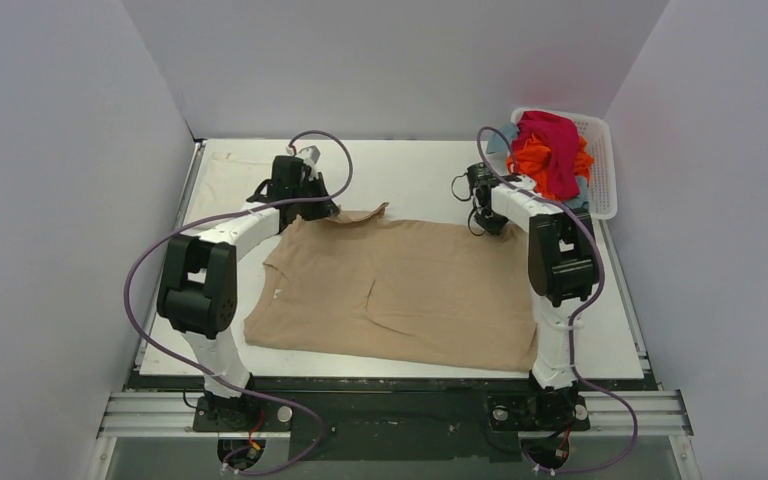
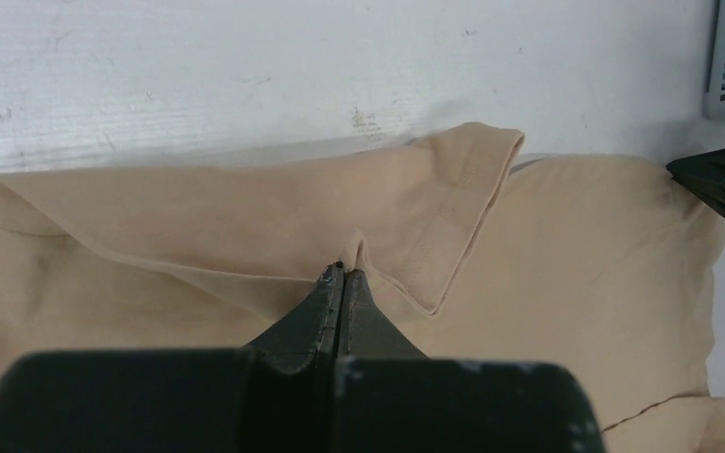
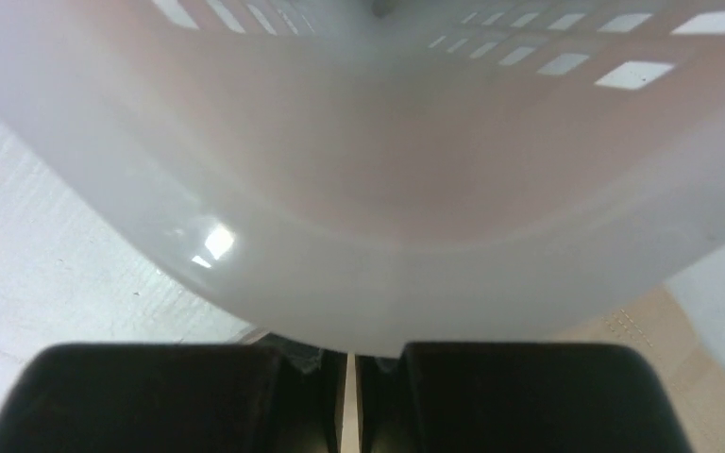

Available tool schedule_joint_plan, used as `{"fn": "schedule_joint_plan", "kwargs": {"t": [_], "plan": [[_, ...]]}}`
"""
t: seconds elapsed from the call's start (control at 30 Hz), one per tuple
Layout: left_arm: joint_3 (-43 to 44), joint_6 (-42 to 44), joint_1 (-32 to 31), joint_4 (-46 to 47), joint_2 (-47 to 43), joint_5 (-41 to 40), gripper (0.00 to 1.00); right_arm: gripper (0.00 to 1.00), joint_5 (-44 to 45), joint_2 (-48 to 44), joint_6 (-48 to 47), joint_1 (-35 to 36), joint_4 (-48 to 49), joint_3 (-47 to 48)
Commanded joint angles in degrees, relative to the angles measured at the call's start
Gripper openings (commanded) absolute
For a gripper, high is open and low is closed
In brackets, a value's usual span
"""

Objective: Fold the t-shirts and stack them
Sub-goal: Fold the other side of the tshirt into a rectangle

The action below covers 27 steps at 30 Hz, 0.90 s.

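Observation:
My grippers are both pinching the tan t-shirt's far side (image 1: 362, 215) beyond its flat body. My left gripper should keep pulling the sleeve in until it lies on the body (image 1: 326, 268).
A large tan t-shirt (image 1: 400, 285) lies spread across the middle of the table. My left gripper (image 1: 322, 205) is at its far left sleeve. In the left wrist view the gripper (image 2: 344, 269) is shut on a small pinch of the tan t-shirt (image 2: 245, 217), whose sleeve is folded over. My right gripper (image 1: 487, 217) is at the shirt's far right corner. In the right wrist view the gripper (image 3: 349, 357) has its fingers nearly together with a thin strip of tan cloth between them. Magenta (image 1: 552, 145), orange (image 1: 530, 158) and teal (image 1: 503, 138) shirts are piled in the basket.
The white mesh basket (image 1: 602, 165) stands at the back right, and its wall (image 3: 368, 217) fills the right wrist view close to the fingers. A cream-white shirt (image 1: 222, 178) lies flat at the back left. Grey walls enclose the table.

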Motion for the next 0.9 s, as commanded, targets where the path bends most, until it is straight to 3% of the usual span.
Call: {"fn": "schedule_joint_plan", "kwargs": {"t": [0.0,0.3,0.6,0.87], "plan": [[-1.92,0.00,0.39,2.79,-4.46,0.89,0.00,0.00,-2.03,-4.16,-0.30,-0.49,0.91,-5.23],[-6.47,-1.77,0.44,4.21,-10.10,2.23,0.00,0.00,0.45,-15.15,-4.13,2.36,6.16,-13.29],[-21.47,-10.00,0.26,6.00,-24.23,-3.06,0.00,0.00,3.36,-24.39,-5.91,6.66,4.53,-24.00],[-30.31,-15.46,-1.61,-3.22,-39.33,-11.38,0.00,0.00,9.88,-33.06,-2.58,14.73,1.91,-32.77]]}}
